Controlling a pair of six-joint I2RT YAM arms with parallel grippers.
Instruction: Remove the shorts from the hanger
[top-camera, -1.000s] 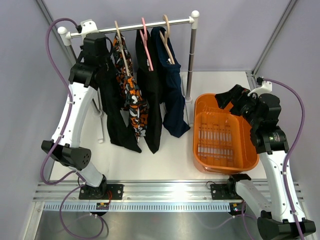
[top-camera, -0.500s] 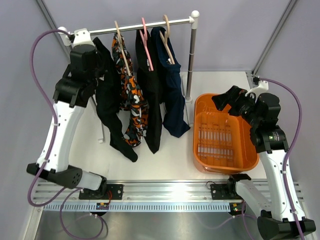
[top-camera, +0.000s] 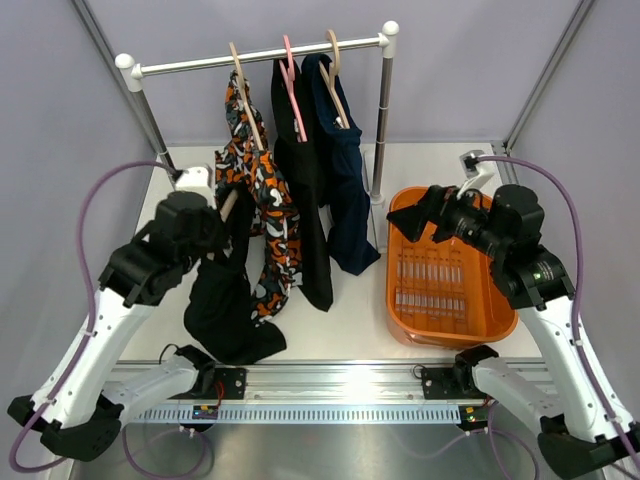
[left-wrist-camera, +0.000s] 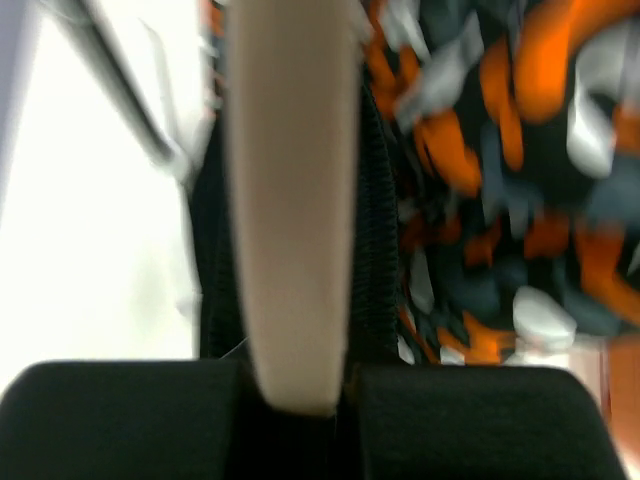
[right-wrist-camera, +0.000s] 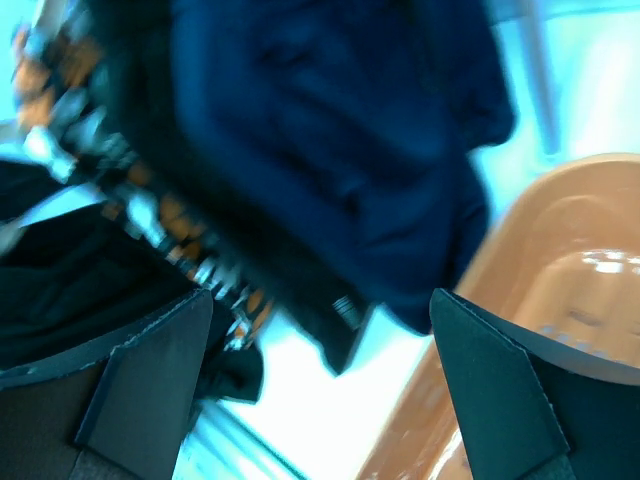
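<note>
I should now move my open right gripper toward the shorts' waistband (top-camera: 240, 228) and close it there, because my left gripper is holding the black shorts' beige hanger (top-camera: 229, 204) off the rail.
My left gripper (top-camera: 218, 222) (left-wrist-camera: 300, 385) is shut on a beige hanger (top-camera: 230, 204) (left-wrist-camera: 290, 200), held low at the front left, off the rail (top-camera: 260, 58). A pair of black shorts (top-camera: 225, 310) (left-wrist-camera: 378, 250) hangs limp from that hanger, its lower end on the table. Still on the rail are patterned orange shorts (top-camera: 255, 190) (left-wrist-camera: 500, 150), black shorts (top-camera: 305, 200) on a pink hanger, and navy shorts (top-camera: 345, 180) (right-wrist-camera: 330, 130). My right gripper (top-camera: 415, 210) (right-wrist-camera: 320, 340) stands open with nothing in it, over the orange basket's left rim, facing the navy shorts.
The orange basket (top-camera: 395, 300) (right-wrist-camera: 560, 260) stands on the right of the white table. The rail's upright posts (top-camera: 381, 120) rise beside the basket and at the far left. Purple cables loop off both arms.
The left arm has carried the hanger and black shorts off the rail, down and toward the near edge. The right gripper has swung left over the basket's rim toward the hanging clothes.
</note>
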